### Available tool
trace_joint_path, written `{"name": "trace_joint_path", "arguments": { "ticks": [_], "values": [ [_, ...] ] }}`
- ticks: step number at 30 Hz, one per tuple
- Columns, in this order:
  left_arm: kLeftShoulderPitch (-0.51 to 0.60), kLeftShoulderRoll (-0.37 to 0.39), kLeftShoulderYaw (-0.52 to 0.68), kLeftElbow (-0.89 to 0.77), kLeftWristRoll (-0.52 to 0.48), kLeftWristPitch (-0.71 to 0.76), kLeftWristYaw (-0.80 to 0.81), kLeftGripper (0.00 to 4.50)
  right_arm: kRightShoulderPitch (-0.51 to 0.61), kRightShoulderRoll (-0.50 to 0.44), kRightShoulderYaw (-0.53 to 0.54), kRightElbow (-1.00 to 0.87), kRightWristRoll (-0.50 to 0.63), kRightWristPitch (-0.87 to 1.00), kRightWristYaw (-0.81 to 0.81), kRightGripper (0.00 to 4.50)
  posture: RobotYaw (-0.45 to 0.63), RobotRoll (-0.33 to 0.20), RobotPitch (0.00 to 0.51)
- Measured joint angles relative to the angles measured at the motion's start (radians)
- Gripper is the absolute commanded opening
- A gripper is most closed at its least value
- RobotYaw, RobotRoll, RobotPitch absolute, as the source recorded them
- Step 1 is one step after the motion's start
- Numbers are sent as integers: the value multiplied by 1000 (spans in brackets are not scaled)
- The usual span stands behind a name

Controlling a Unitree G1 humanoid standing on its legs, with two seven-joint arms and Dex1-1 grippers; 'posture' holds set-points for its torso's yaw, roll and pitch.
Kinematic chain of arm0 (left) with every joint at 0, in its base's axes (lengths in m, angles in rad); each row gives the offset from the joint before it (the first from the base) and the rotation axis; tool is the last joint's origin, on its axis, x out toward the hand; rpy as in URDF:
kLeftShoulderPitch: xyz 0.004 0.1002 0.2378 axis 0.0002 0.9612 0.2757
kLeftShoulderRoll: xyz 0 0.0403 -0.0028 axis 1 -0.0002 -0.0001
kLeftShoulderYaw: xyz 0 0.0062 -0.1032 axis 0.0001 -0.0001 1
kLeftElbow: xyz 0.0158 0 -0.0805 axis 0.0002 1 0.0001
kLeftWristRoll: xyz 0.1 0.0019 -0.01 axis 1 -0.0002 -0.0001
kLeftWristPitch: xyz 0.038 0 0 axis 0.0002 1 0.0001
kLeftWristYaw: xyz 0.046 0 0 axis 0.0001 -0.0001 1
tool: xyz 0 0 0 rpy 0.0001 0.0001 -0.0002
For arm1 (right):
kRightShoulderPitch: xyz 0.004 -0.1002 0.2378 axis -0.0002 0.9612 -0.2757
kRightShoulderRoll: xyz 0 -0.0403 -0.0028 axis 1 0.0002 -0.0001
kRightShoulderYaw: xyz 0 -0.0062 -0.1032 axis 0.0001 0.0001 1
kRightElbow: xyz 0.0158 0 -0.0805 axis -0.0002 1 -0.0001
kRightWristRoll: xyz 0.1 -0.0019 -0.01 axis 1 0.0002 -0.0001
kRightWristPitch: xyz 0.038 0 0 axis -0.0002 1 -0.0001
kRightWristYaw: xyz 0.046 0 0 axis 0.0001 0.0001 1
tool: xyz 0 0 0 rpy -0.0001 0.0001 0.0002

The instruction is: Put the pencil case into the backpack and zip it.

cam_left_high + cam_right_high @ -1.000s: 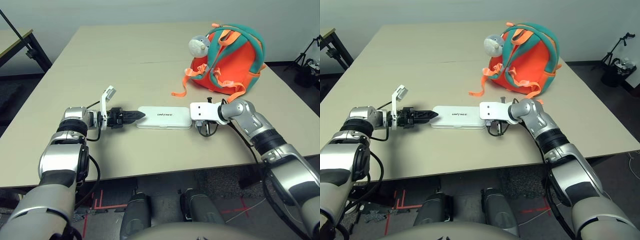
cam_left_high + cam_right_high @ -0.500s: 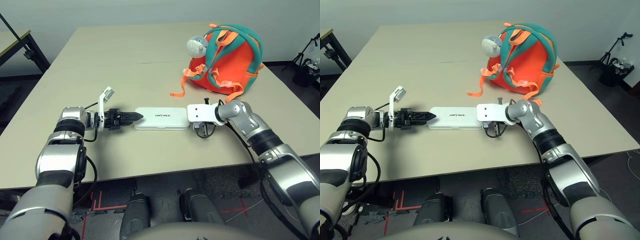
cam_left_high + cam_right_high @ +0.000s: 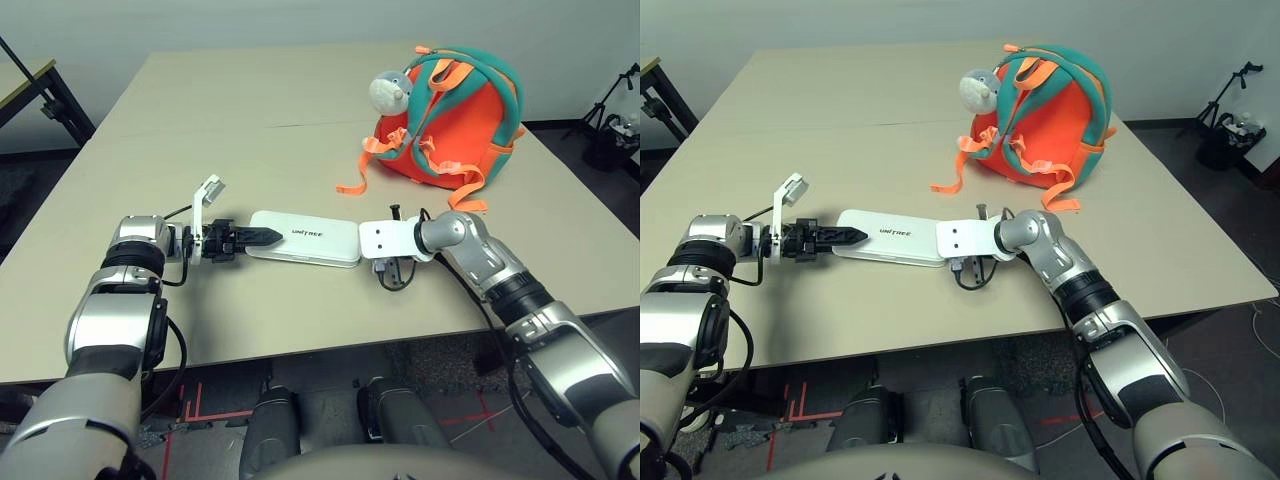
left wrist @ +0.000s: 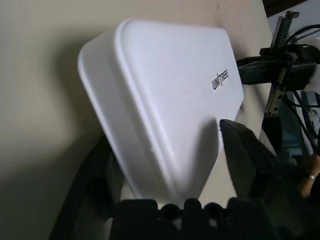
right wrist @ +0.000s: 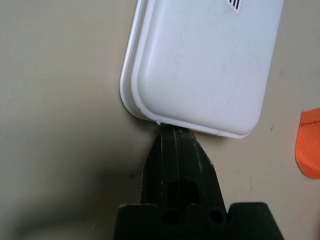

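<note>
The lid is sitting flush along its side seam (image 4: 142, 125), so I expect the white pencil case (image 3: 305, 238) to stay closed and stiff when I lift it by one end.
The white pencil case (image 3: 305, 238) lies flat on the table near the front edge, slightly askew. My left gripper (image 3: 265, 237) is open, and the case's left end (image 4: 165, 110) sits between its two fingers, one finger (image 4: 242, 160) above it and the other on the table side. My right gripper (image 5: 172, 131) is shut, its tip pressed against the case's other end. The orange backpack (image 3: 460, 110) with teal trim stands at the far right of the table, apart from both grippers. A grey plush head (image 3: 388, 90) hangs on its left side.
A loose orange strap (image 3: 355, 175) trails from the backpack toward the case. The beige table (image 3: 230, 120) stretches wide behind the case. A dark-legged second table (image 3: 25, 85) stands off to the left, and stands and gear (image 3: 610, 130) sit on the floor at right.
The right gripper has pushed the pencil case leftward, so its left end has slid in between the left gripper's fingers. The case now lies a little askew.
</note>
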Motion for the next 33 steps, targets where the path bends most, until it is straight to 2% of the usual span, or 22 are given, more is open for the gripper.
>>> {"name": "trace_joint_path", "arguments": {
  "ticks": [3, 6, 12, 15, 20, 22, 25, 28, 33],
  "values": [
    [-1, 1, 31, -2, -33, 6, -23, 2024, 20, -30, -10, -10, 17, 2, 1, 0, -127, 0, 33],
    [-6, -2, 56, -5, -64, 13, -31, 1613, 55, -53, -29, -40, 60, 17, 1, 0, -126, 0, 30],
    [-10, -1, 82, -25, -100, 24, -31, 1462, 140, -122, -151, -104, 180, 145, -12, 0, -123, 0, 24],
    [-10, 7, 106, -58, -118, 24, -17, 1436, 188, -112, -264, -194, 294, 258, -50, 617, -119, 0, 24],
    [9, 41, 170, -166, -154, 34, 43, 1423, 209, -23, -487, -367, 476, 454, -229, 2527, -120, 0, 28],
    [32, 58, 204, -228, -179, 43, 67, 1342, 206, 41, -574, -433, 540, 535, -338, 3263, -118, 0, 31],
    [64, 61, 247, -322, -221, 66, 106, 1309, 170, 163, -648, -480, 598, 619, -528, 4455, -108, 0, 32],
    [93, 70, 287, -410, -264, 95, 146, 1309, 123, 244, -690, -495, 633, 676, -684, 4500, -97, 0, 33],
    [145, 85, 365, -547, -336, 146, 212, 1309, 77, 276, -699, -460, 621, 677, -849, 4500, -51, 0, 29]
  ]
}}
